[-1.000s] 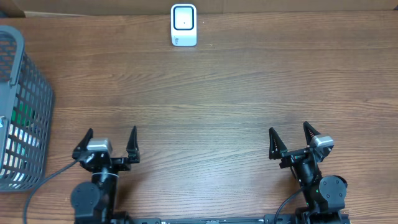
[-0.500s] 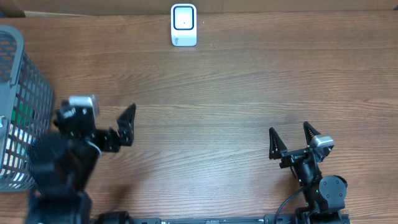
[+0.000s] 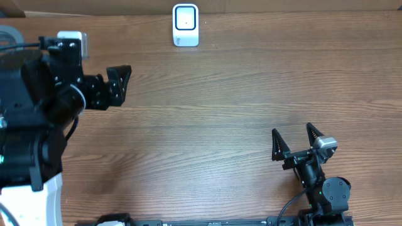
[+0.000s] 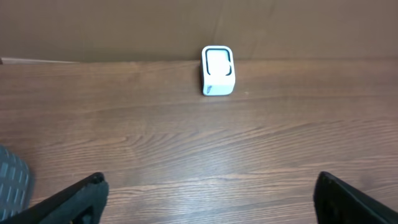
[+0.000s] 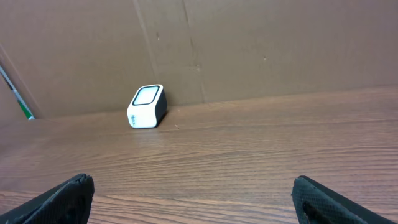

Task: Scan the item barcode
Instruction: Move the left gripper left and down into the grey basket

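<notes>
Clear wood (image 4: 78,140) lies between my open left gripper and the grey mesh basket (image 4: 12,182). My left gripper continues into the basket and closes on the item there.
The scanner (image 3: 186,25) is a small white box with a dark-rimmed window, standing at the table's far edge against the cardboard wall; both wrist views also show the scanner (image 4: 217,70) (image 5: 147,106). The item is hidden. My left arm (image 3: 56,94) is raised at the far left, over the basket, with one dark finger (image 3: 118,80) pointing right. In the left wrist view my left gripper (image 4: 208,193) stands open over bare wood. Near the front right, my right gripper (image 3: 292,130) (image 5: 194,190) is open and holds nothing.
A grey mesh basket (image 4: 12,186) stands at the left edge, almost wholly covered by my left arm in the overhead view. A brown cardboard wall (image 5: 249,50) closes the far side of the wooden table (image 3: 213,107).
My left arm has lifted from the front left and swung away toward the far left, over the basket. The right arm has not moved.
</notes>
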Controlling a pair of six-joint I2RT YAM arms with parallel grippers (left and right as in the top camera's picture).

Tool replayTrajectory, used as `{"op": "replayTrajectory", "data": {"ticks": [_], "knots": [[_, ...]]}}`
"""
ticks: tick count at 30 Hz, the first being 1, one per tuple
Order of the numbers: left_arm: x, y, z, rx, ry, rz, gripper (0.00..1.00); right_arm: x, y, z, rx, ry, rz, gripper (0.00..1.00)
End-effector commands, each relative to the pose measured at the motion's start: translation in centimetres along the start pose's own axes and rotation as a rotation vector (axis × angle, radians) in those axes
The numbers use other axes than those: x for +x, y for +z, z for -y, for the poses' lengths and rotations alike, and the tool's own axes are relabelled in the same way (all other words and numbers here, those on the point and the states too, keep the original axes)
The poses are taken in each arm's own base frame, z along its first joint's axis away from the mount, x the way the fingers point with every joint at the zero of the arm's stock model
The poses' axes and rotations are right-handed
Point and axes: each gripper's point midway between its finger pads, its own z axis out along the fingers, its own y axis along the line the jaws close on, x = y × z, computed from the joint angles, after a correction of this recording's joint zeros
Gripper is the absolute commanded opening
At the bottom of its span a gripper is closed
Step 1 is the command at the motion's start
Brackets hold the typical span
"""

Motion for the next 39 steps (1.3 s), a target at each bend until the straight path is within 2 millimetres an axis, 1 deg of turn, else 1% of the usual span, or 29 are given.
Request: {"op": "replayTrajectory", "data": {"ticks": [1, 4, 7, 9, 12, 14, 15, 18, 20, 22, 25, 27, 29, 32, 34, 36, 37, 39], "knots": [[-1.2, 0.0, -1.7, -0.062, -0.034, 0.015, 0.93, 0.2, 0.0, 0.2, 0.007, -0.003, 0.004, 1.00], [-1.7, -1.1, -6.1, -0.255, -0.204, 0.045, 0.93, 0.2, 0.0, 0.2, 0.007, -0.003, 0.004, 1.00], [-1.8, -3.1, -10.5, -0.418, -0.341, 0.096, 0.92, 0.2, 0.0, 0.2, 0.007, -0.003, 0.004, 1.00], [-1.4, -4.5, -13.2, -0.511, -0.420, 0.123, 0.91, 0.2, 0.0, 0.2, 0.008, -0.003, 0.004, 1.00], [-0.6, -6.6, -17.1, -0.635, -0.514, 0.152, 0.91, 0.2, 0.0, 0.2, 0.007, -0.003, 0.004, 1.00], [0.0, -7.6, -19.1, -0.690, -0.570, 0.165, 0.90, 0.2, 0.0, 0.2, 0.007, -0.003, 0.004, 1.00], [0.4, -7.9, -20.0, -0.714, -0.605, 0.170, 0.89, 0.2, 0.0, 0.2, 0.007, -0.003, 0.004, 1.00], [1.7, -8.7, -23.2, -0.791, -0.712, 0.174, 0.91, 0.2, 0.0, 0.2, 0.007, -0.003, 0.004, 1.00], [3.1, -9.1, -25.7, -0.843, -0.769, 0.150, 0.91, 0.2, 0.0, 0.2, 0.007, -0.003, 0.004, 1.00], [4.6, -8.8, -27.6, -0.867, -0.820, 0.112, 0.91, 0.2, 0.0, 0.2, 0.007, -0.003, 0.004, 1.00], [7.2, -7.5, -30.5, -0.865, -0.885, 0.025, 0.91, 0.2, 0.0, 0.2, 0.007, -0.003, 0.004, 1.00], [9.0, -6.6, -31.7, -0.850, -0.911, -0.043, 0.89, 0.2, 0.0, 0.2, 0.007, -0.003, 0.004, 1.00], [10.5, -6.0, -32.5, -0.842, -0.930, -0.102, 0.86, 0.2, 0.0, 0.2, 0.008, -0.003, 0.004, 1.00], [12.7, -4.7, -33.6, -0.811, -0.911, -0.206, 0.81, 0.2, 0.0, 0.2, 0.007, -0.003, 0.004, 1.00], [13.6, -3.6, -34.1, -0.778, -0.912, -0.246, 0.80, 0.2, 0.0, 0.2, 0.007, -0.003, 0.004, 1.00], [14.4, -1.8, -34.3, -0.703, -0.890, -0.285, 0.80, 0.2, 0.0, 0.2, 0.007, -0.003, 0.004, 1.00], [14.7, -1.3, -34.3, -0.686, -0.888, -0.296, 0.80, 0.2, 0.0, 0.2, 0.007, -0.003, 0.004, 1.00], [16.0, -0.2, -34.8, -0.665, -0.903, -0.342, 0.80, 0.2, 0.0, 0.2, 0.007, -0.003, 0.004, 1.00]]}}
